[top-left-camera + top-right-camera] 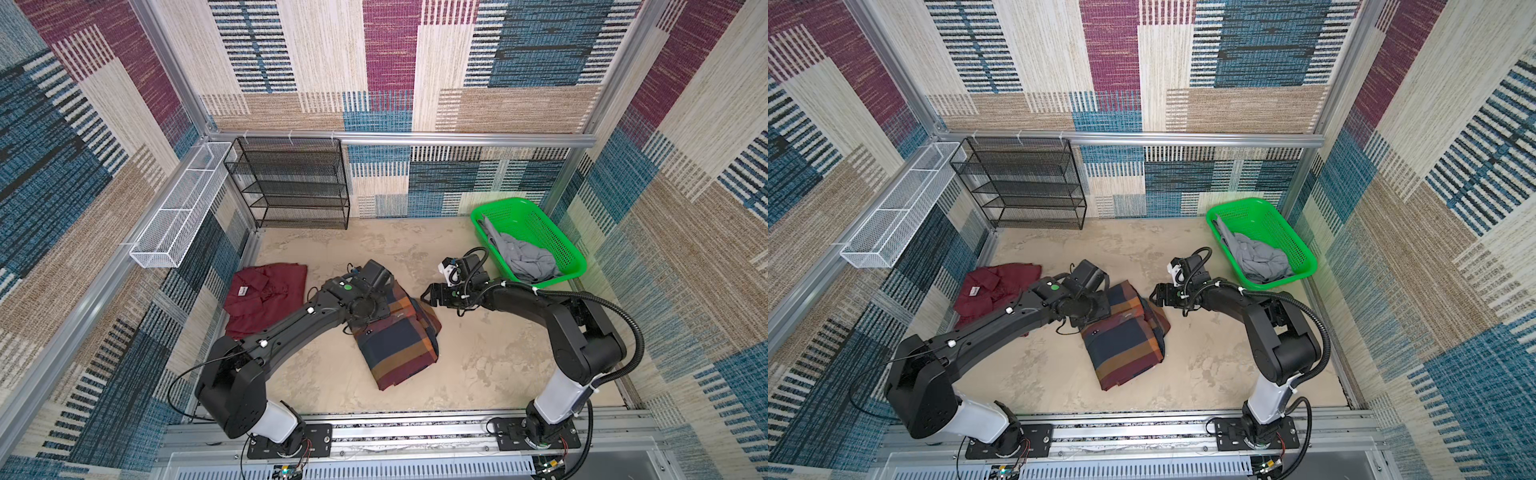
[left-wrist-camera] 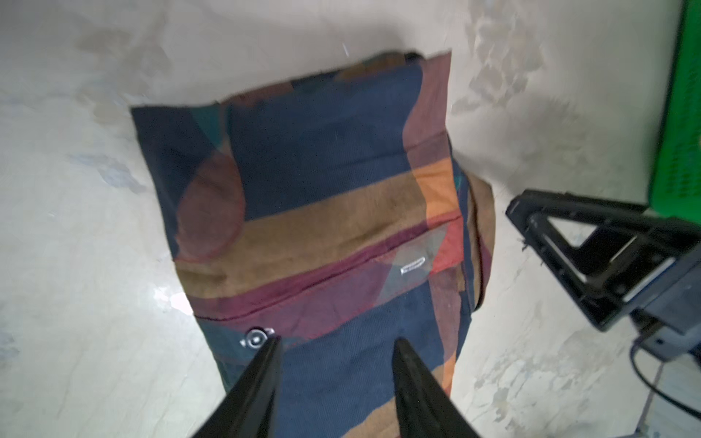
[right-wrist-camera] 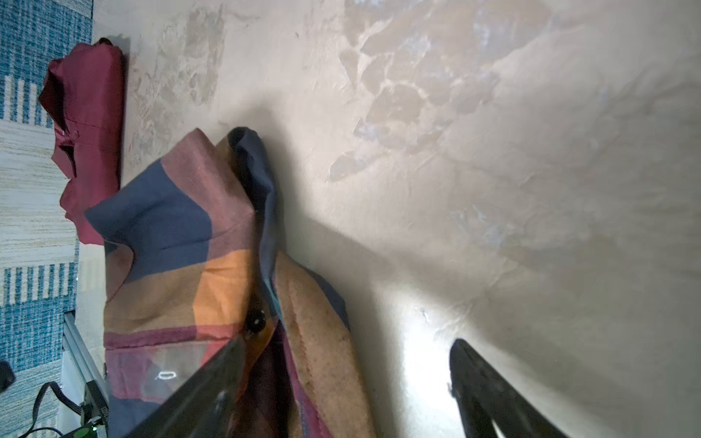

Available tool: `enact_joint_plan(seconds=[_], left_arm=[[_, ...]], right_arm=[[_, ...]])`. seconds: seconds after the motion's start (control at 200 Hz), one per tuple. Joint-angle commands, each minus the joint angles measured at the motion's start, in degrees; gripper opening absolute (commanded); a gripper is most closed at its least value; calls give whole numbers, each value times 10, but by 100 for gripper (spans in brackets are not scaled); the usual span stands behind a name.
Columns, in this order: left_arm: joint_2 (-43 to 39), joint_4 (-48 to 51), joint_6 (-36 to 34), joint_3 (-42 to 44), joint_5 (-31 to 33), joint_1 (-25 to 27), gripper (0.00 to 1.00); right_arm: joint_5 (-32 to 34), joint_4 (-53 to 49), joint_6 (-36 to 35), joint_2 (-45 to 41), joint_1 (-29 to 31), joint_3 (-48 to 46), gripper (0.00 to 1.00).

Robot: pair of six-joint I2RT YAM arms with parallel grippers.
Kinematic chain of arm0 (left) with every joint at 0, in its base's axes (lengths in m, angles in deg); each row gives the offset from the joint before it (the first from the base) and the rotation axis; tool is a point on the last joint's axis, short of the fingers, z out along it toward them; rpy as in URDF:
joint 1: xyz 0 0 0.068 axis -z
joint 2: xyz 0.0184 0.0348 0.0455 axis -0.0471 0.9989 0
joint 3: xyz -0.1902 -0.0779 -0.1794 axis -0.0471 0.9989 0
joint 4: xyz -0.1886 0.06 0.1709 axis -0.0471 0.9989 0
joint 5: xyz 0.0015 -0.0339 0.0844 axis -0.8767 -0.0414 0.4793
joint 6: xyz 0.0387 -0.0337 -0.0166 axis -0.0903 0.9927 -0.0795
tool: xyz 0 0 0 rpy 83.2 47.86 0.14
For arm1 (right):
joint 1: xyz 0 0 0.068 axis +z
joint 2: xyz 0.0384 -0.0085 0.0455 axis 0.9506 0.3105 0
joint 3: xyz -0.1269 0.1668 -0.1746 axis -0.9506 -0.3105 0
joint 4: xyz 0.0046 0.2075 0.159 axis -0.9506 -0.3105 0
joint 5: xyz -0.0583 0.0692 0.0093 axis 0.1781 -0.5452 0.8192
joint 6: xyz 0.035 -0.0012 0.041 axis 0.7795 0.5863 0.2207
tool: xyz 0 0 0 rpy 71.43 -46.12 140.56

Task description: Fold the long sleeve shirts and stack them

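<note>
The brown flap point(image 3: 317, 339) sticks out from the plaid shirt's side point(image 3: 257, 251), lined up with the open fingers of the robot's right gripper, so the gripper should keep moving in until its fingers pinch the flap.
The plaid shirt point(image 1: 399, 345) point(image 1: 1125, 349) lies folded into a thick bundle mid-table. In the left wrist view my left gripper point(image 2: 337, 343) is open just above the shirt's navy panel point(image 2: 322, 170), beside a metal snap; in both top views its fingers are hidden under the wrist. My right gripper point(image 1: 428, 295) point(image 1: 1156, 293) point(image 3: 347, 347) is open at the bundle's far right corner, with the cloth edge point(image 3: 170, 212) loose next to one finger. The maroon shirt point(image 1: 266, 295) point(image 1: 992, 286) point(image 3: 91, 113) lies folded at the left. The grey shirt point(image 1: 528, 257) point(image 1: 1260, 257) is crumpled in the basket.
A green plastic basket point(image 1: 505, 203) point(image 1: 1241, 203) point(image 2: 679, 113) stands at the back right. A black mesh shelf point(image 1: 291, 183) is against the back wall, and a white wire tray point(image 1: 178, 212) hangs on the left wall. The beige table point(image 1: 498, 353) lies between the walls.
</note>
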Motion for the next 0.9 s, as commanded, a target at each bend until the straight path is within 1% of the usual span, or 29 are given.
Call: enact_joint_plan(seconds=[0.0,0.045,0.15,0.26,0.406,0.561,0.726,0.896], left_arm=[[28,-7,21,-8,-15,14,51],[40,-13,25,-3,-22,16,51],[63,-30,28,15,-29,21,51],[85,-53,32,36,-32,24,51],[125,-87,34,53,-54,25,50],[141,-103,28,61,-59,24,50],[147,-109,21,65,-66,25,50],[148,-122,24,76,-74,27,49]], right_arm=[[-56,31,-17,13,-3,-7,86],[-77,54,-15,12,-2,-22,86],[-96,69,-18,6,-2,-49,86],[-149,109,-7,-8,-2,-85,85],[-207,147,-3,-14,-1,-111,82],[-228,165,-1,-12,9,-125,78],[-245,183,5,-4,34,-126,75],[-256,186,9,10,42,-117,67]])
